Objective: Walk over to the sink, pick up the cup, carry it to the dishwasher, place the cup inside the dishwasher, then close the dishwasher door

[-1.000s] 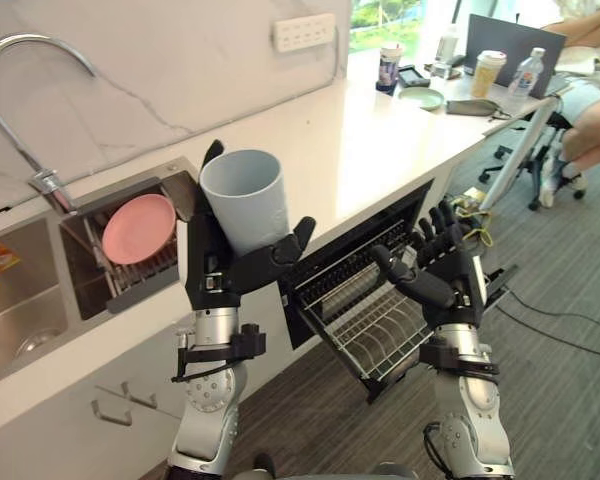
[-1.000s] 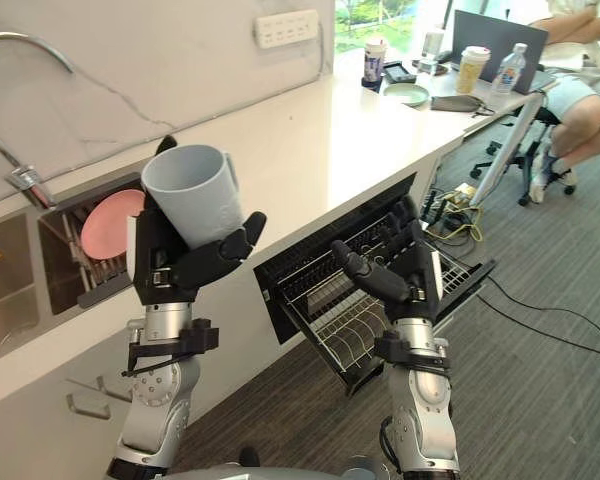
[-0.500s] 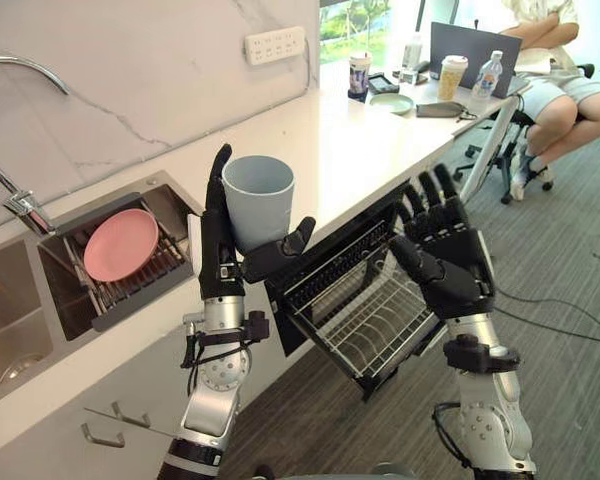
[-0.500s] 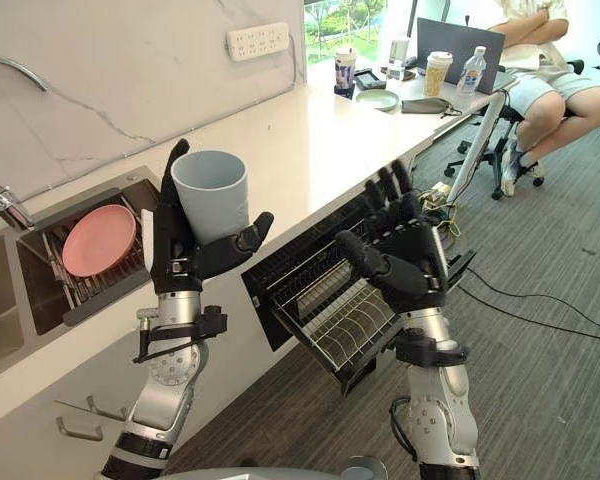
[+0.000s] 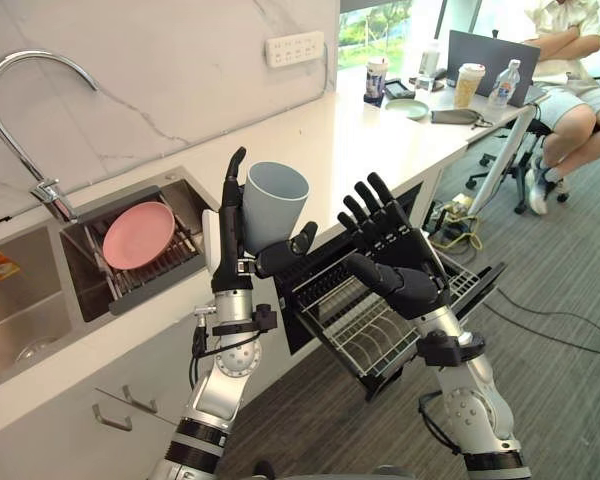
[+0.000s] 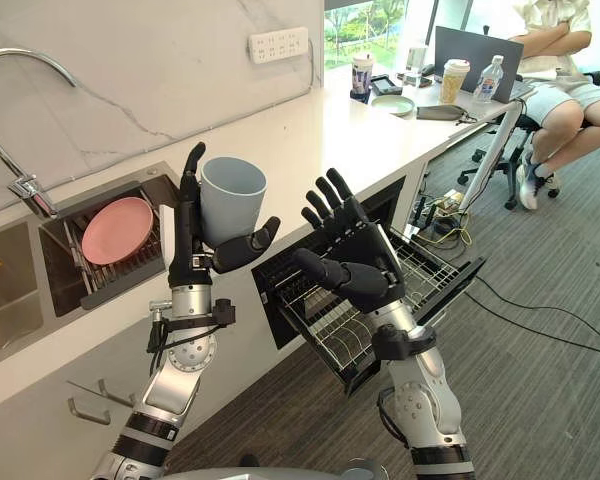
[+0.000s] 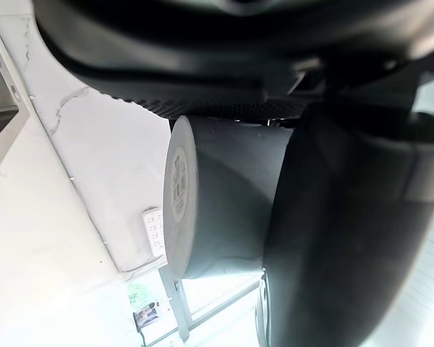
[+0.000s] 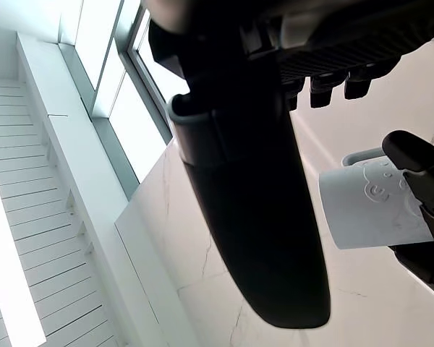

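Observation:
The grey cup (image 5: pixel 272 215) should be empty and stay spill-free when the robot carries it tilted, since the cup's opening (image 5: pixel 278 180) shows a plain inside.
My left hand (image 5: pixel 232 235) holds a pale blue-grey cup (image 5: pixel 276 205) upright at chest height, thumb across its front and fingers up its back; the cup (image 7: pixel 217 210) is in the middle of the left wrist view. It hovers over the counter's front edge, just left of the dishwasher. My right hand (image 5: pixel 400 270) is raised beside the cup with fingers spread and straight, holding nothing; its wrist view catches the cup (image 8: pixel 369 206) nearby. The dishwasher (image 5: pixel 320 290) under the counter stands open, its wire rack (image 5: pixel 380 330) pulled out and its door (image 5: pixel 460 300) lowered beneath my right hand.
A sink (image 5: pixel 40 300) with a curved tap (image 5: pixel 25 110) lies at the left, a pink plate (image 5: pixel 138 235) in its drying rack. The white counter (image 5: pixel 360 140) runs right to a desk with a laptop (image 5: pixel 490 55), cups and a bottle. A seated person (image 5: pixel 575 90) is far right.
My right hand has risen and moved left, close beside the cup, fingers spread. The left hand still holds the cup upright. The camera has shifted, bringing more of the tap into view.

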Controlling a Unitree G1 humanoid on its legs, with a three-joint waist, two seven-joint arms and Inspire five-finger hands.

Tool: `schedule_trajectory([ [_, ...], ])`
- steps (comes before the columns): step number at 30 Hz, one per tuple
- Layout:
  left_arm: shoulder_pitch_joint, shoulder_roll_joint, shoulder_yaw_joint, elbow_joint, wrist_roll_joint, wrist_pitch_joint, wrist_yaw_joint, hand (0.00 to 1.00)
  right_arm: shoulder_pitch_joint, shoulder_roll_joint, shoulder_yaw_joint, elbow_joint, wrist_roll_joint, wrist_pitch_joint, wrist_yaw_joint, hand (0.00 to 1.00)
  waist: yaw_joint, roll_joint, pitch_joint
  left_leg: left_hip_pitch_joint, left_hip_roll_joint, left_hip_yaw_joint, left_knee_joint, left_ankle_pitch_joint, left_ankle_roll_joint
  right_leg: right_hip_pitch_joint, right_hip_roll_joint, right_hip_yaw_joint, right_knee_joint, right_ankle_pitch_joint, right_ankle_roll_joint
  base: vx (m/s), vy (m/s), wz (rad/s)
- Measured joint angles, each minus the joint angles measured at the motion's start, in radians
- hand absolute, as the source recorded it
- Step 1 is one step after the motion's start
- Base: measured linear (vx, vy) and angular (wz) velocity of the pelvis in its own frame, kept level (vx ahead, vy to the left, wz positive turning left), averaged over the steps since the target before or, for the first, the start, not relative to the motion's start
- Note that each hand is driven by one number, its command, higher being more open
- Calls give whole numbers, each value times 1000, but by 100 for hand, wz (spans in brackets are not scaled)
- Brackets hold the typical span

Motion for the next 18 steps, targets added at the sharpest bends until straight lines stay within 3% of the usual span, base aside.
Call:
schedule_trajectory([
  [7, -1, 0, -89, 1, 4, 35, -20, 0, -49, 1, 51, 34, -42, -1, -135, 100, 4, 0, -7, -10, 0, -12, 0, 14, 2, 0, 0, -14, -1, 5, -3, -34, 6, 6],
  [18, -1, 1, -146, 2, 17, 77, -21, 0, -119, -1, 128, 64, -85, 10, -249, 100, 7, 0, -31, -17, 2, -14, 0, 23, 5, 0, 4, -16, -24, 20, -12, -28, 7, 0],
])
